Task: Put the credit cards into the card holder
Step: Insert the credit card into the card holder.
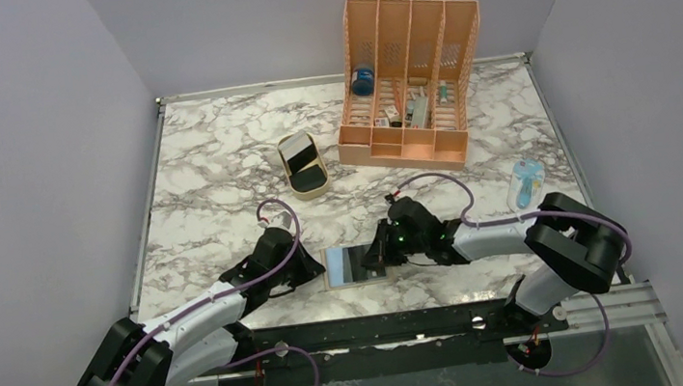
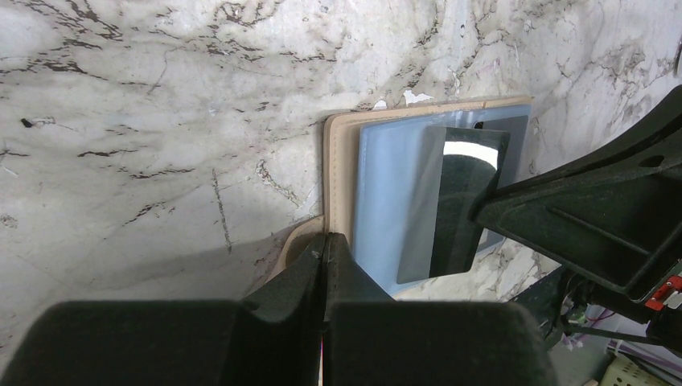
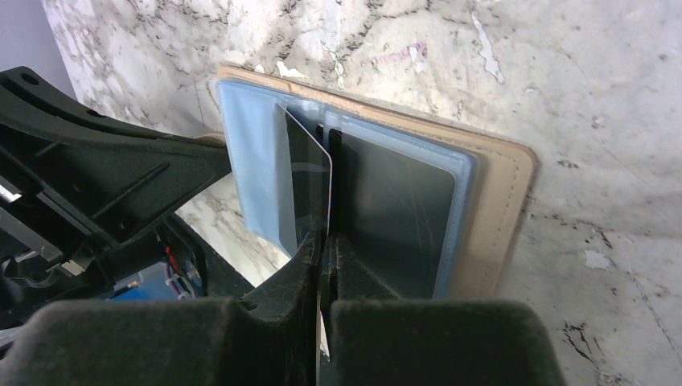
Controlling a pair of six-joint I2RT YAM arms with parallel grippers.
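Observation:
The black credit card is halfway into the light-blue pocket [image 2: 437,203], and the card's outer edge [image 3: 330,178] is tilted up, so the robot's right gripper should open and push that edge in.
The card holder [image 1: 341,269] lies open on the marble between my two grippers, tan rim [image 2: 339,177] outside, light-blue pockets [image 2: 386,201] up. My right gripper [image 3: 323,235] is shut on a black credit card [image 3: 310,185], halfway into the holder's left pocket with its outer edge tilted up. From the left wrist the same card's outer part [image 2: 454,201] stands tilted above the blue pockets. Another dark card [image 3: 394,209] sits flat inside the right pocket. My left gripper [image 2: 326,240] is shut, its tips resting on the holder's tan edge beside the snap tab [image 2: 296,241].
A big orange slotted organizer [image 1: 407,79] with small items stands at the back. A tan open case with a dark inside sits behind the left gripper [image 1: 315,266]. A blue-and-white object [image 1: 525,184] lies at the right, beyond the right gripper [image 1: 378,252].

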